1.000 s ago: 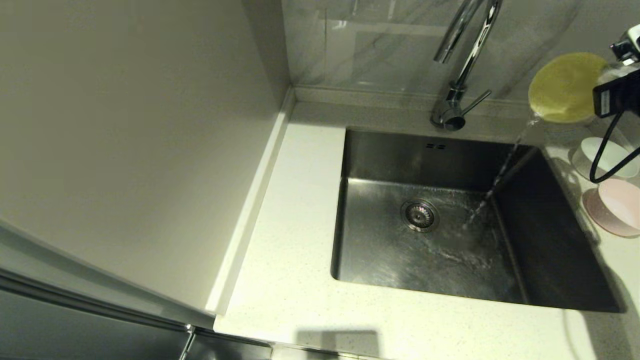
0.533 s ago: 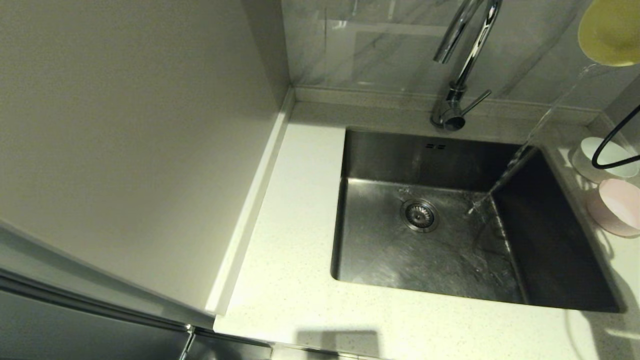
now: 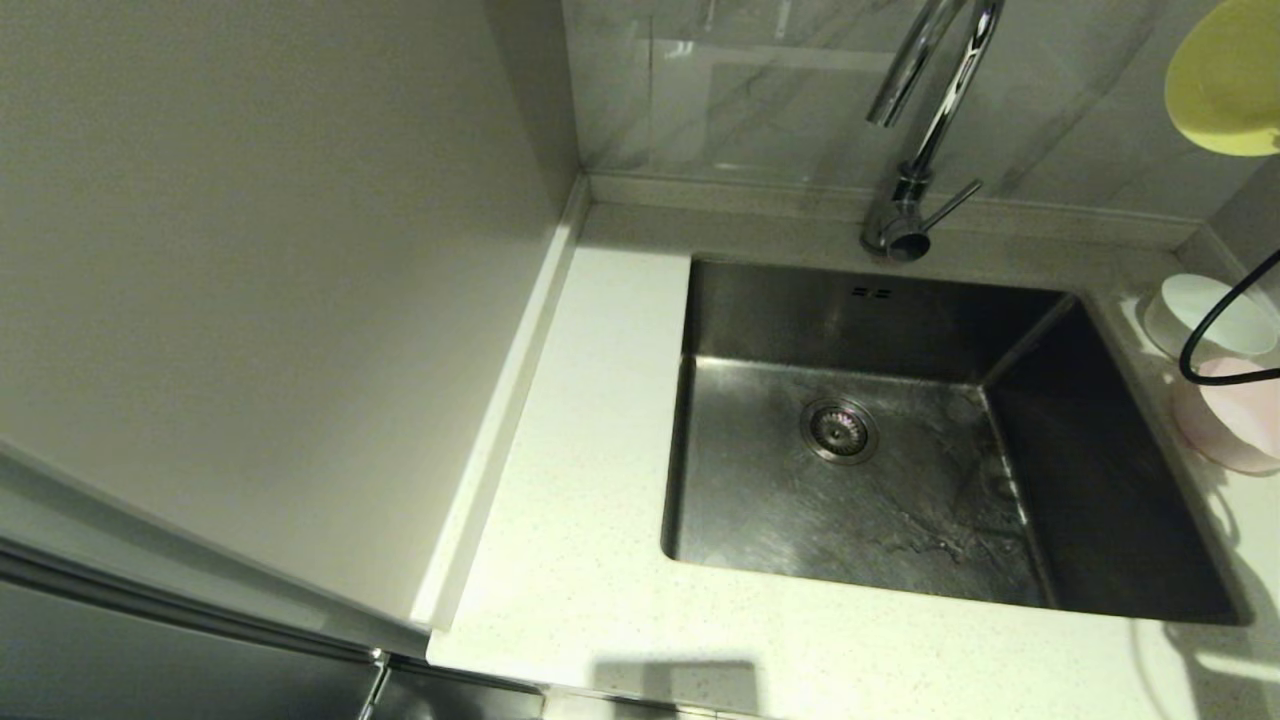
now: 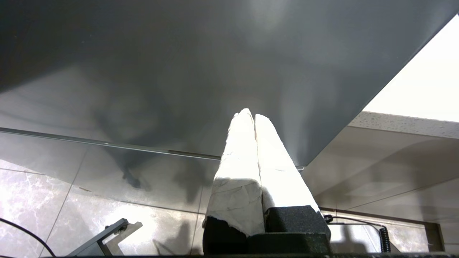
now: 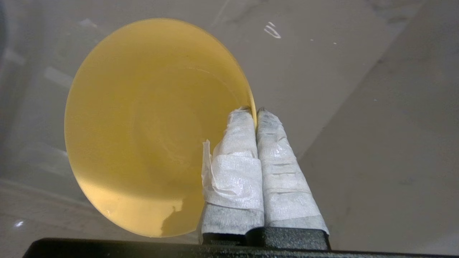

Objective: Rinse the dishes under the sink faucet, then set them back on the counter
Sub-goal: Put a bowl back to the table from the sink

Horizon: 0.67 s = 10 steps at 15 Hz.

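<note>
My right gripper should level the yellow bowl [image 3: 1231, 79], since it hangs tipped above the white and pink bowls, and then lower it onto the clear near counter [image 3: 1260, 570].
The yellow bowl [image 3: 1225, 85] hangs high at the far right, above the counter's back corner, tipped on its side. In the right wrist view my right gripper [image 5: 255, 109] is shut on the rim of the yellow bowl [image 5: 150, 125], one finger inside and one outside. The white bowl [image 3: 1205, 318] and the pink bowl [image 3: 1240, 415] stand on the counter [image 3: 580, 480] just right of the sink [image 3: 780, 500]. No water runs from the faucet [image 3: 925, 130]. My left gripper [image 4: 254, 115] is shut on nothing, parked low beside a cabinet front.
A black cable [image 3: 1200, 340] loops in front of the white and pink bowls. A tall grey panel [image 3: 250, 300] walls off the left side. The sink floor is wet around the drain strainer [image 3: 840, 430]. A low raised edge [image 3: 760, 195] runs behind the faucet.
The yellow bowl rose up and to the right, carried by my right gripper. The stream of water pouring from it into the sink has stopped.
</note>
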{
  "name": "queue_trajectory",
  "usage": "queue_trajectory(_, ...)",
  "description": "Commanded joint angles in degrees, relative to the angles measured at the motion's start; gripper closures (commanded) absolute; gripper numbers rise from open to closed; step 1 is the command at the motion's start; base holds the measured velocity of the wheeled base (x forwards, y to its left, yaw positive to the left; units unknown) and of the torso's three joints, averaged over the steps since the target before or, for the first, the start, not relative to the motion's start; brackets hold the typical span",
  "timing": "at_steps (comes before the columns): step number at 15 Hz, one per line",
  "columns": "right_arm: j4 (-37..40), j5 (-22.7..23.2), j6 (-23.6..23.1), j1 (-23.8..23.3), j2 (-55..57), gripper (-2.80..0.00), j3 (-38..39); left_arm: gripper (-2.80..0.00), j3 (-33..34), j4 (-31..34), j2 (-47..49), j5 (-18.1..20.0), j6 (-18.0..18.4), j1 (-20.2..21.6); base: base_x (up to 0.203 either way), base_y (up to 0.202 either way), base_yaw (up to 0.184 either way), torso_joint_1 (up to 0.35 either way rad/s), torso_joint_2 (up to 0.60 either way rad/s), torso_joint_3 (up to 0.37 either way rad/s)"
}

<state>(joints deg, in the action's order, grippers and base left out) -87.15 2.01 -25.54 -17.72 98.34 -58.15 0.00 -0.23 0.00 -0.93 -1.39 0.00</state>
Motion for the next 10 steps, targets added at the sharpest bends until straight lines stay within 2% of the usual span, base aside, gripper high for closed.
queue_trajectory(1, -0.51, 0.03, -0.21, 0.23, 0.36, 0.0, -0.1, 0.0, 0.0, -0.03, -0.09, -0.04, -0.01, 0.0, 0.0, 0.0, 0.0, 0.0, 0.0, 0.0)
queue_trajectory(4, 0.01, -0.53, -0.17, 0.15, 1.45, 0.0, -4.64, 0.0, 0.0, -0.03, -0.09, -0.04, -0.01, 0.0, 0.0, 0.0, 0.0, 0.0, 0.0, 0.0)
queue_trajectory(6, 0.48, -0.86, -0.06, -0.02, 2.46, 0.0, -2.57, 0.0, 0.0, -0.03, -0.09, -0.04, -0.01, 0.0, 0.0, 0.0, 0.0, 0.0, 0.0, 0.0)
queue_trajectory(9, 3.09, -2.86, 0.05, -0.1, 3.53, 0.0, -10.24, 0.0, 0.0, -0.03, -0.09, -0.04, -0.01, 0.0, 0.0, 0.0, 0.0, 0.0, 0.0, 0.0)
queue_trajectory(10, 6.84, -3.39, 0.22, -0.12, 3.16, 0.0, -10.46, 0.0, 0.0, -0.03, -0.09, -0.04, -0.01, 0.0, 0.0, 0.0, 0.0, 0.0, 0.0, 0.0)
